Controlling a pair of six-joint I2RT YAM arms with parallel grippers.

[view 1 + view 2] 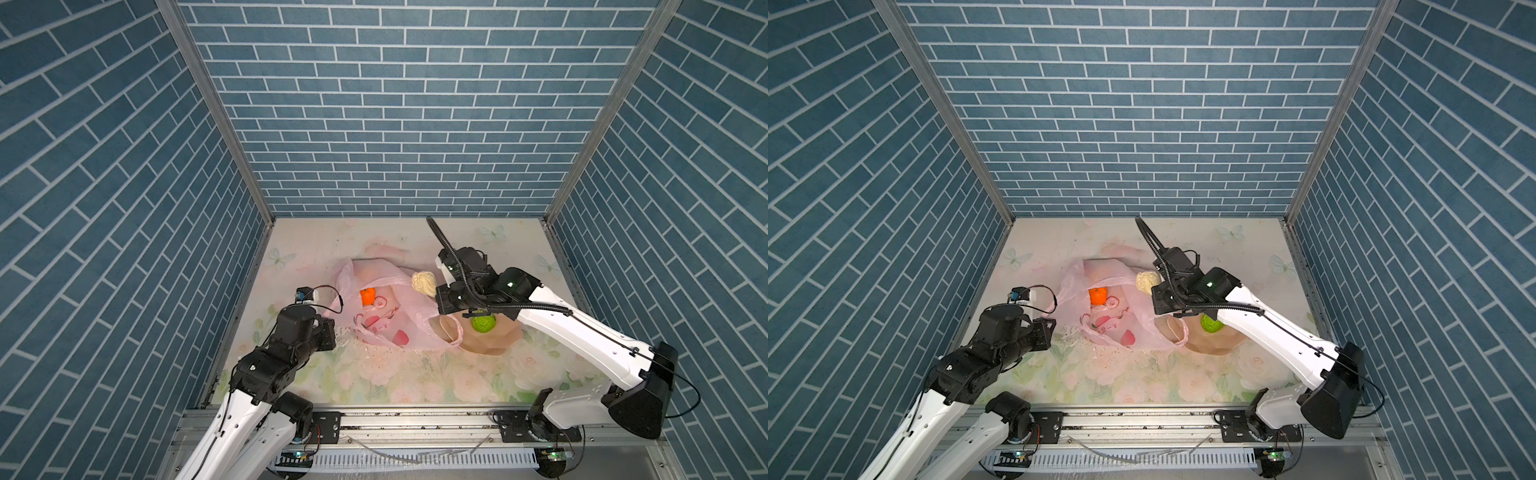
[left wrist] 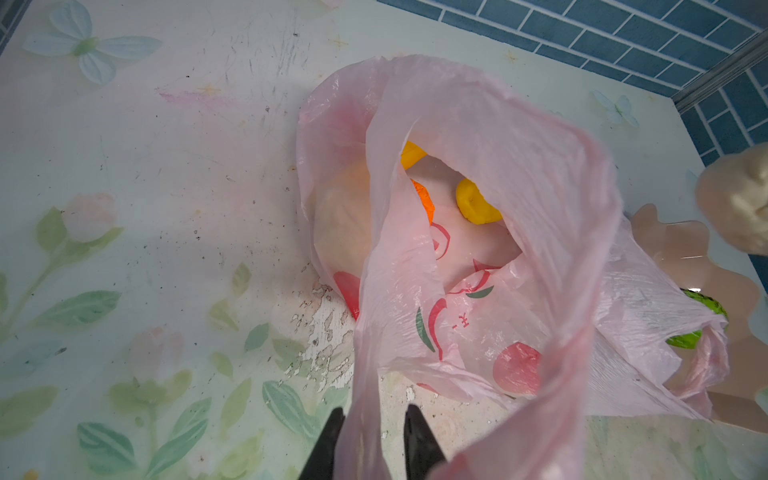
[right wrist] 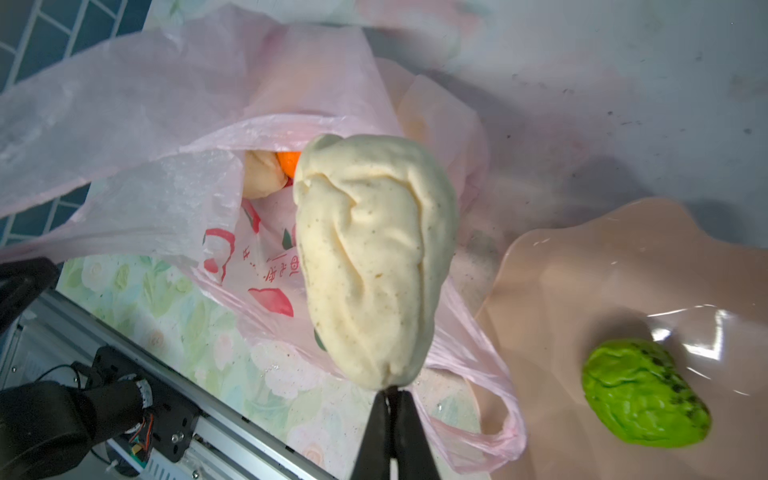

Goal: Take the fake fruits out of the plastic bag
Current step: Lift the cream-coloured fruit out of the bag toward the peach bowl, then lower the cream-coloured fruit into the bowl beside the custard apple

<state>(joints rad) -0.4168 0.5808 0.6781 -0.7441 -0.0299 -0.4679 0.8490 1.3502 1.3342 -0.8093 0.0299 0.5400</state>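
Note:
The cream-white lump [image 1: 424,282] is hanging clear of the plastic bag, so I should keep carrying it with my right gripper until it hangs over the bowl [image 1: 503,333], beside the green ball.
The pale pink plastic bag [image 1: 374,320] [image 1: 1100,320] lies open mid-table. My left gripper [image 2: 375,409] is shut on one loop handle of the plastic bag [image 2: 519,166], holding it up. Inside the bag show an orange [image 2: 426,201], a yellow round fruit [image 2: 473,203], another yellow piece [image 2: 411,153] and a cream lump [image 3: 259,174]. My right gripper [image 3: 392,388] is shut on the tip of a cream-white lump [image 3: 374,257] [image 1: 424,283], hanging above the bag's right edge. A bumpy green ball [image 3: 640,395] [image 1: 483,323] lies in the bowl.
The peach scalloped bowl [image 1: 498,345] [image 3: 582,270] stands right of the bag, and the bag's other handle [image 3: 498,415] drapes over its rim. Blue brick walls close in three sides. A metal rail [image 1: 415,419] runs along the front edge.

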